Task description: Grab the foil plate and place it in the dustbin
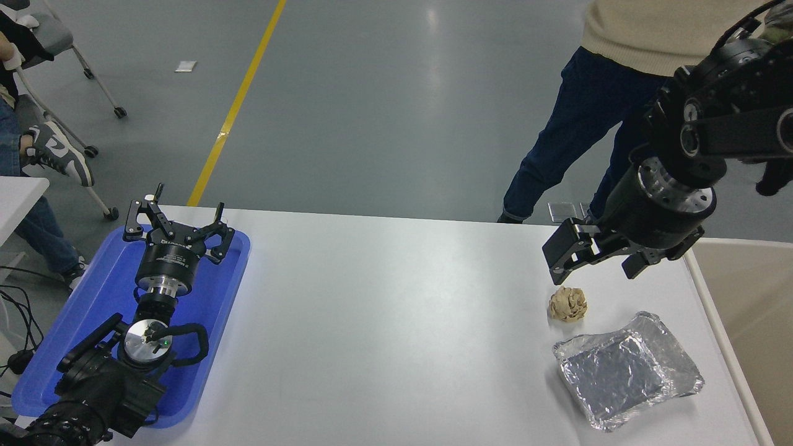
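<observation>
The foil plate has a crinkled raised rim (pixel 678 349) all around it, so its flat middle (pixel 611 375) will stay spread out when the robot lifts the plate by one side.
The foil plate (pixel 627 370) lies flat on the white table (pixel 384 322) near its front right corner, shiny and crinkled with uneven edges. The dustbin (pixel 753 297) stands just past the table's right edge, only partly in view, with a pale rim. My right gripper (pixel 596 254) hangs in the air above the table's far right part, open and empty, behind and above the foil plate and apart from it. My left gripper (pixel 178 218) is parked open over a blue tray at the lower left.
A small crumpled tan paper ball (pixel 567 303) lies between my right gripper and the foil plate. The blue plastic tray (pixel 93 297) sits at the table's left edge. A person in dark trousers (pixel 576 118) stands at the far right side.
</observation>
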